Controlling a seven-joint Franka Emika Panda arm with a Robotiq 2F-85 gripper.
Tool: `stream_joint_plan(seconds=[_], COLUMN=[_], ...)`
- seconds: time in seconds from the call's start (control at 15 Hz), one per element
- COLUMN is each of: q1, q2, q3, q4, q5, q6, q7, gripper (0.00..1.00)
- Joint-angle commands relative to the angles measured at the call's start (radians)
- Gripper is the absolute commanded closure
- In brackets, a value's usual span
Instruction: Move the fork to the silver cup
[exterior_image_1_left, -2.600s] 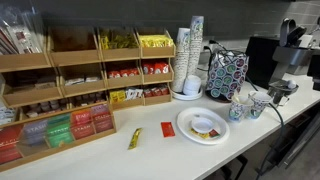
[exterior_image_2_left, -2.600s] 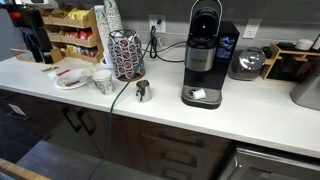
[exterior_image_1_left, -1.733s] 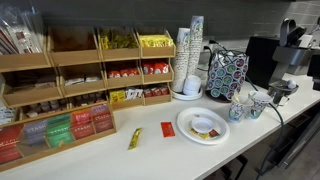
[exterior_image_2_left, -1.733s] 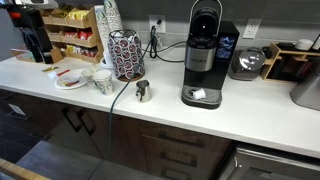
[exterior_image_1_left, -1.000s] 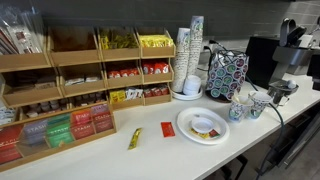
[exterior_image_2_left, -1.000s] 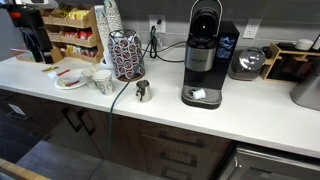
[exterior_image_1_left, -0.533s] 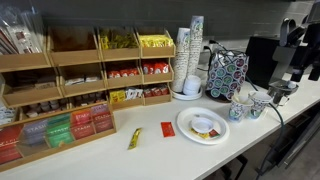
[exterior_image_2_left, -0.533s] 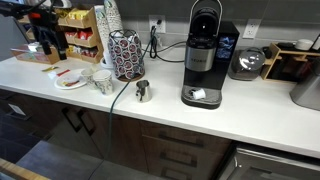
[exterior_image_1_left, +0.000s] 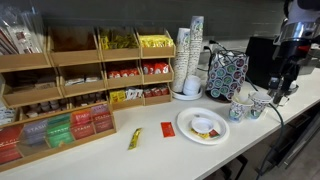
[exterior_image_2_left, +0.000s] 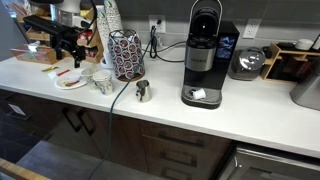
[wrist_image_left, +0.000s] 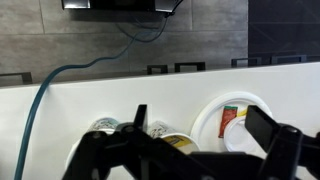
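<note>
The paper cup (exterior_image_1_left: 238, 108) beside the white plate is open beneath my spread fingers. My gripper should go on down and close on the fork handle in it (wrist_image_left: 182, 143).
A white paper plate (exterior_image_1_left: 185, 127) (exterior_image_2_left: 62, 83) lies on the white counter and holds a red packet (wrist_image_left: 231, 119) and a small white round lid. I cannot make out a fork among the things on it. The silver cup (exterior_image_2_left: 142, 91) stands alone on the counter, between the patterned paper cups (exterior_image_2_left: 102, 80) (exterior_image_1_left: 238, 109) and the coffee machine (exterior_image_2_left: 204, 55). My gripper (exterior_image_2_left: 75, 48) (exterior_image_1_left: 283, 80) hangs above the plate and the paper cups, open and empty. In the wrist view its fingers (wrist_image_left: 205, 135) are spread, the left one by the paper cups and the right one over the plate.
A round capsule holder (exterior_image_2_left: 126, 54) and a tall stack of cups (exterior_image_1_left: 189, 55) stand behind the plate. Wooden tea shelves (exterior_image_1_left: 80, 70) line the wall. A blue cable (exterior_image_2_left: 120, 88) runs over the counter edge. A yellow packet (exterior_image_1_left: 134, 138) and a red one (exterior_image_1_left: 167, 129) lie loose.
My arm has moved a little sideways and come down slightly. Nothing on the counter has moved.
</note>
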Motion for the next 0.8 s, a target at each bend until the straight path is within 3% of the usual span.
stream_joint_plan(seconds=[0.0, 0.07, 0.4, 0.6, 0.67, 0.73], q1=[-0.006, -0.007, -0.005, -0.009, -0.011, -0.013], q2=[0.017, 0.027, 0.047, 0.064, 0.072, 0.080], q3=[0.004, 0.004, 0.011, 0.011, 0.011, 0.013], q4=[0.014, 0.022, -0.052, -0.075, -0.075, -0.072], q5=[0.004, 0.005, 0.086, 0.131, 0.165, 0.191], q6=[-0.005, -0.006, 0.308, 0.400, 0.411, 0.417], q7=[-0.016, -0.023, -0.055, -0.101, -0.137, -0.165], gripper=[0.00, 0.00, 0.00, 0.01, 0.02, 0.17])
